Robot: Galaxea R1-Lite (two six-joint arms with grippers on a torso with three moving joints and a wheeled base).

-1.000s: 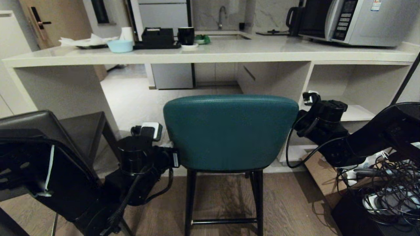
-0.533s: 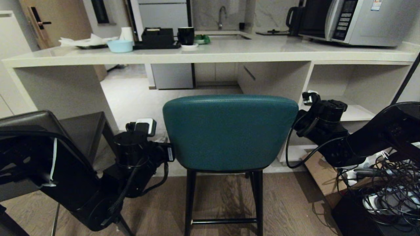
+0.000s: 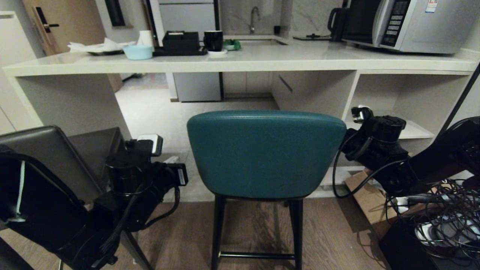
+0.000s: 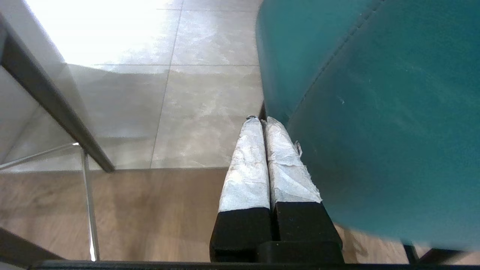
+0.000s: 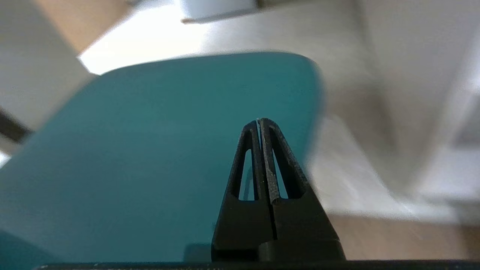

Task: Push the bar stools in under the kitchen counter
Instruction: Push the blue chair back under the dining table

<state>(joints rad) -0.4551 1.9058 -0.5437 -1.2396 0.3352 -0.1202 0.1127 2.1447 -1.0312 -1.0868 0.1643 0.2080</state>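
Observation:
My two grippers should pull clear, because the teal bar stool (image 3: 266, 155) stands short of the kitchen counter. I should move closer and then bring them to the back's side edges (image 3: 194, 150).
The teal bar stool (image 3: 262, 153) stands in the middle, its padded back toward me, in front of the opening under the kitchen counter (image 3: 240, 63). The dark grey bar stool (image 3: 56, 150) is at the left, by the counter's side panel. My left arm (image 3: 138, 176) reaches beside the teal back's left edge. The left gripper (image 4: 261, 120) is shut and empty, its taped fingers lying along that teal edge; I cannot tell if they touch. My right arm (image 3: 375, 146) is at the back's right edge. The right gripper (image 5: 259, 120) is shut, pointing at the teal back (image 5: 150, 150).
A microwave (image 3: 408, 22), kettle (image 3: 337, 22), black cup (image 3: 213, 40) and pale blue bowl (image 3: 137, 52) stand on the counter. White open shelving (image 3: 405, 105) fills its right end. A cable tangle (image 3: 442, 221) and cardboard (image 3: 369, 198) lie at the right on the floor.
My left arm has drawn away to the left from the teal stool's back. The right arm has shifted a little to the right. Both grippers stayed shut.

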